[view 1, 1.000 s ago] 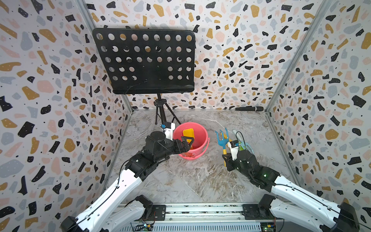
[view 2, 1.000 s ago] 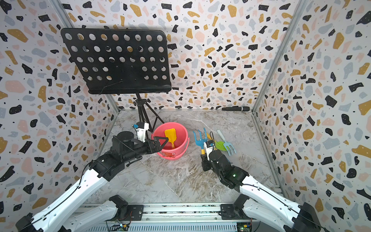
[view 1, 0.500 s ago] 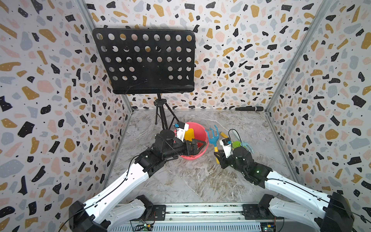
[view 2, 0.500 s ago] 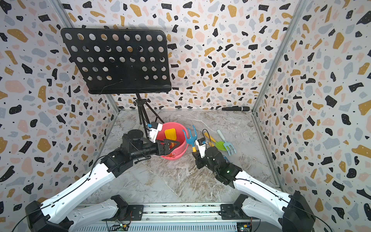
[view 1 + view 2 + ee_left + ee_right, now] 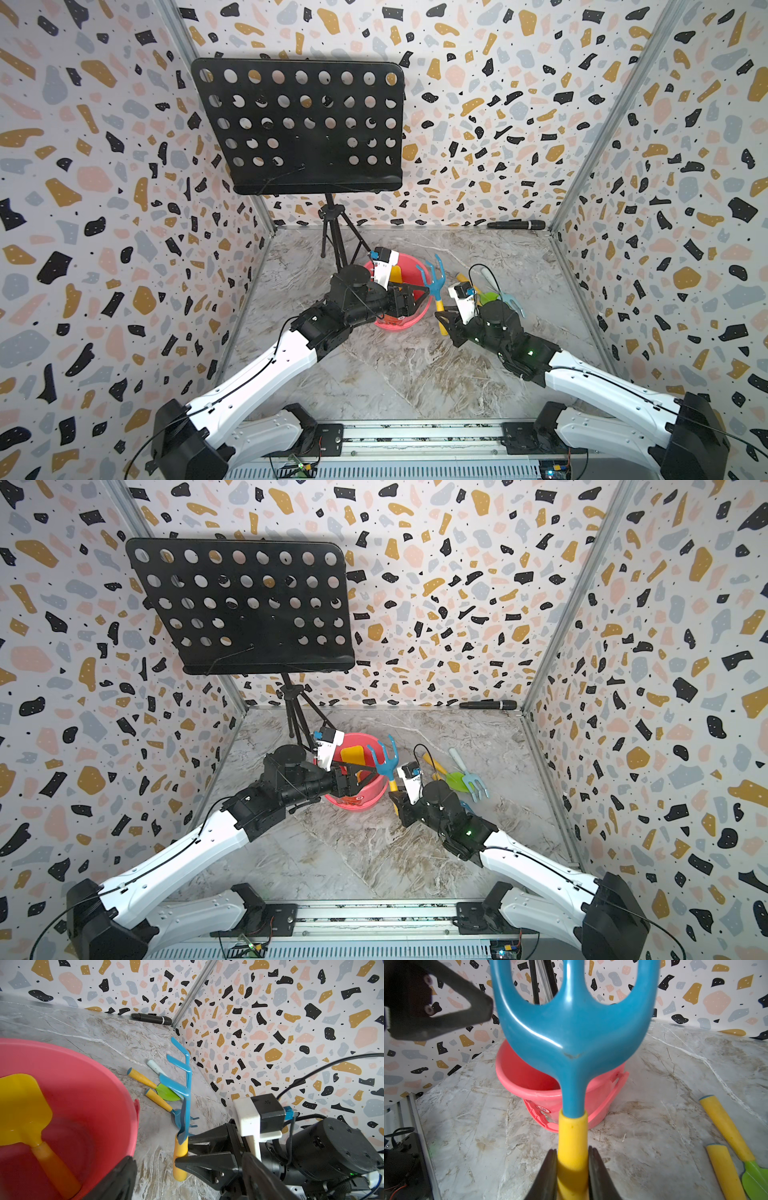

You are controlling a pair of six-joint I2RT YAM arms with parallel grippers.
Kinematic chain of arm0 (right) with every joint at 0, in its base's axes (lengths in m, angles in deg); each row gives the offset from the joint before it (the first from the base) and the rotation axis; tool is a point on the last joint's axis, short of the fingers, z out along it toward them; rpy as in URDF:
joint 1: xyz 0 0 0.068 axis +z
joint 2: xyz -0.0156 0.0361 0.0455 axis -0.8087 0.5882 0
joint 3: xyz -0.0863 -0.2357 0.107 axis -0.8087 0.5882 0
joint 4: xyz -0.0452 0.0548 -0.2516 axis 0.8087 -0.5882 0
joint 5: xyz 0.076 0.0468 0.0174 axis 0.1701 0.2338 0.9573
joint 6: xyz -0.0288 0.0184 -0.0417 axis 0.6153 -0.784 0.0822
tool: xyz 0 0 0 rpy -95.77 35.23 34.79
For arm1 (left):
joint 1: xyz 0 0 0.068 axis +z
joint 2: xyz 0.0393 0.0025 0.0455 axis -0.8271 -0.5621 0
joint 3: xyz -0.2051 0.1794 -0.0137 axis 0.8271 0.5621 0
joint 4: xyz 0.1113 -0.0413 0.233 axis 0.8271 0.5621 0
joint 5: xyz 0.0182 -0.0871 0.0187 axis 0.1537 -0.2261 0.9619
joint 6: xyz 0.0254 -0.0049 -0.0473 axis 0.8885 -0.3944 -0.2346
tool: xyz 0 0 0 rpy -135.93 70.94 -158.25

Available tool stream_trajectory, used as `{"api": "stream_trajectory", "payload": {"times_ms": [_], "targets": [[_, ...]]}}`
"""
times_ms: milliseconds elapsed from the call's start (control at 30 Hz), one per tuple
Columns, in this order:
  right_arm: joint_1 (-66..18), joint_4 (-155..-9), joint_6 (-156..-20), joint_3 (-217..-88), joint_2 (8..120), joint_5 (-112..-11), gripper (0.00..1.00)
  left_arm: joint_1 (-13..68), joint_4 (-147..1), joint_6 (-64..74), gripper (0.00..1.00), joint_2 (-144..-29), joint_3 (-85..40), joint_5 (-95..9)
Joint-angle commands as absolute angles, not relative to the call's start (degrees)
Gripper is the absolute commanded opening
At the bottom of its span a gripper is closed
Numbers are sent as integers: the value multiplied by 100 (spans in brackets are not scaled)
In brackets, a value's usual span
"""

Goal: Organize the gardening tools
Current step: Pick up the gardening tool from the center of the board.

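Observation:
My right gripper is near the other blue rake (image 5: 177,1118), which lies far from my left gripper, so my right gripper should pass its rake over and fetch (image 5: 157,1098) that other one.
My right gripper (image 5: 572,1159) is shut on the yellow handle of a blue forked rake (image 5: 571,1032). It holds the rake (image 5: 434,274) upright beside the red bucket (image 5: 409,318). My left gripper (image 5: 188,1159) reaches across the bucket (image 5: 83,1076) with its jaws open wide, still short of that handle, not touching it. A yellow shovel (image 5: 25,1105) lies inside the bucket. On the floor behind lie a green spade (image 5: 455,779), a pale-blue rake with a white handle (image 5: 473,781) and another blue rake (image 5: 176,1115), partly hidden.
A black music stand (image 5: 299,124) rises on its tripod (image 5: 336,241) just behind the bucket, close to the left arm. A black microphone (image 5: 515,225) lies along the back wall. Speckled walls close in three sides.
The right gripper has carried the blue rake left to the bucket's side. The left arm has swung right across the bucket towards the rake, and its jaws have narrowed a little.

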State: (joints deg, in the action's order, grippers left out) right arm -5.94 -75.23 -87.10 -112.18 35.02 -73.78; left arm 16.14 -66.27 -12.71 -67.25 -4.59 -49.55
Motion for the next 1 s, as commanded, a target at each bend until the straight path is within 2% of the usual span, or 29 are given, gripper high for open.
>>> {"api": "stream_trajectory", "payload": {"times_ms": [0, 400, 500, 533, 867, 933, 967], "targets": [[-554, -7288, -8608, -11523, 3503, -7260, 0, 1565, -7146, -979, 79, -6855, -746, -4944], [-509, -7119, -8634, -11584, 3707, -7064, 0, 1546, -7455, -795, 59, -7208, -914, -4793], [-510, -7084, -8642, -11605, 3755, -7012, 0, 1550, -7435, -783, 50, -7274, -963, -4796], [-506, -7089, -8642, -11636, 3797, -6986, 0, 1546, -7413, -769, 43, -7279, -981, -4778], [-498, -7213, -8650, -11830, 3841, -6959, 0, 1546, -7237, -481, 0, -7118, -926, -4422], [-501, -7278, -8672, -11868, 3839, -6986, 0, 1546, -7237, -357, 0, -7048, -906, -4309], [-501, -7307, -8688, -11887, 3840, -7000, 4, 1546, -7237, -279, 0, -7015, -900, -4245]]}}
